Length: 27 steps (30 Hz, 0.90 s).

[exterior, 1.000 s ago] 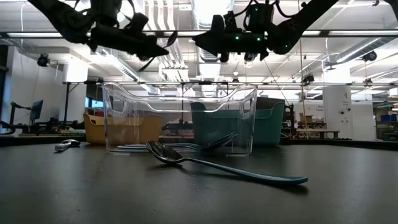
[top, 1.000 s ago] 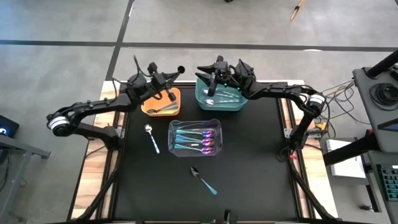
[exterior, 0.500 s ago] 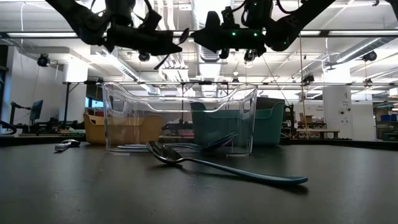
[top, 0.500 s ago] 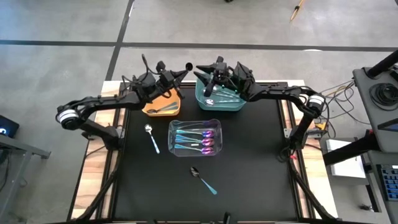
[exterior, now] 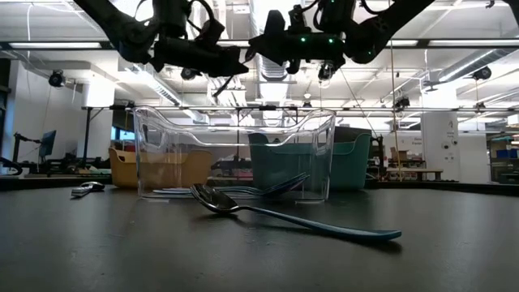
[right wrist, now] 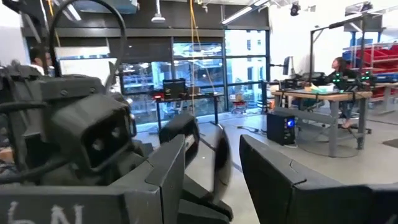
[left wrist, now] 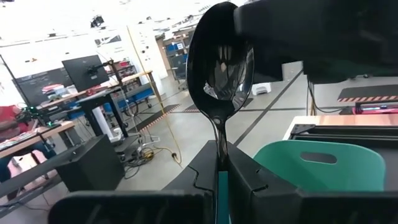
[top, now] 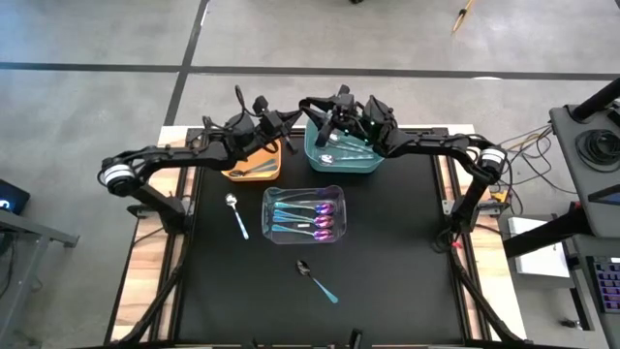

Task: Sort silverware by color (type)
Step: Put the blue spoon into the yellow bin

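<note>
The dark-bowled spoon is lying along my left gripper's fingers (left wrist: pixel 221 155). I should therefore hold the bowl (left wrist: pixel 219 65) with my right gripper while my left gripper takes the spoon with its handle pointing down.
My left gripper (top: pixel 291 120) is shut on a dark-bowled spoon (left wrist: pixel 221 68) high above the gap between the orange bin (top: pixel 254 167) and the teal bin (top: pixel 349 157). My right gripper (top: pixel 312 109) faces it, open. The spoon's bowl (right wrist: pixel 219 158) stands between the right fingers, with a gap on each side. Iridescent spoons lie in the clear bin (top: pixel 304 215). A silver-bowled spoon (top: pixel 235 213) and a dark-bowled spoon (top: pixel 316 278) lie flat on the black mat. My left gripper pinches the spoon between its two fingers at the thin neck just behind the bowl (left wrist: pixel 219 154). The teal handle (left wrist: pixel 221 186) runs back between the fingers. The spoon sticks out forward along the level fingers, toward the table's right, and is clear of everything below.
The teal bin holds several spoons, and the orange bin holds one or two. The two arms meet nose to nose above the far bins (exterior: pixel 251 53). The black mat's near half (top: pixel 387 271) holds only the one loose spoon.
My left gripper has carried the dark spoon level toward the table's right, from above the orange bin up to my right gripper. It has stayed shut on the spoon. The spoon's bowl now sits between the right fingers. My right gripper has hardly moved.
</note>
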Each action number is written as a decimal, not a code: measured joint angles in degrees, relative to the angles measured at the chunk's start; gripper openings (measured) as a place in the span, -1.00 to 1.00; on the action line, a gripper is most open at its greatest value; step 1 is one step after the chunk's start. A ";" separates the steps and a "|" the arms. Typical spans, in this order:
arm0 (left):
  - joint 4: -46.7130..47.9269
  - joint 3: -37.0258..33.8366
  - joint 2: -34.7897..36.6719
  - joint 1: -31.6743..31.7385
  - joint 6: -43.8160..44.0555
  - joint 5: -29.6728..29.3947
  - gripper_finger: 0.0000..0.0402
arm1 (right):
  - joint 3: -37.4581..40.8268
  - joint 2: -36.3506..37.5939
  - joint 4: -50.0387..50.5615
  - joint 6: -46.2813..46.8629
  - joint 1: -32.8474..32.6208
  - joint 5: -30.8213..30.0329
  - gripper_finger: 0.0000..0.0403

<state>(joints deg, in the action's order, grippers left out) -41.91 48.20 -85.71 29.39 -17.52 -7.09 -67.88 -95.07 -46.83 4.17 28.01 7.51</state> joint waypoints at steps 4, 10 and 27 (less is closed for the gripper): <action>0.02 0.83 -0.38 -0.22 -0.12 0.00 -1.00 | -0.02 0.00 0.07 -0.15 0.00 -0.12 -0.31; -0.55 2.33 -1.15 -1.27 -0.23 0.02 -1.00 | -0.02 0.00 0.15 -0.27 0.00 -1.64 -0.35; -0.41 2.83 -1.95 -2.97 -2.78 -1.55 -0.99 | -0.02 0.00 0.92 -1.50 -0.01 -1.05 -0.92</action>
<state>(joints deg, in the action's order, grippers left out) -42.33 51.03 -87.66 26.41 -20.29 -8.64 -67.90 -95.07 -45.91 2.66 28.00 6.46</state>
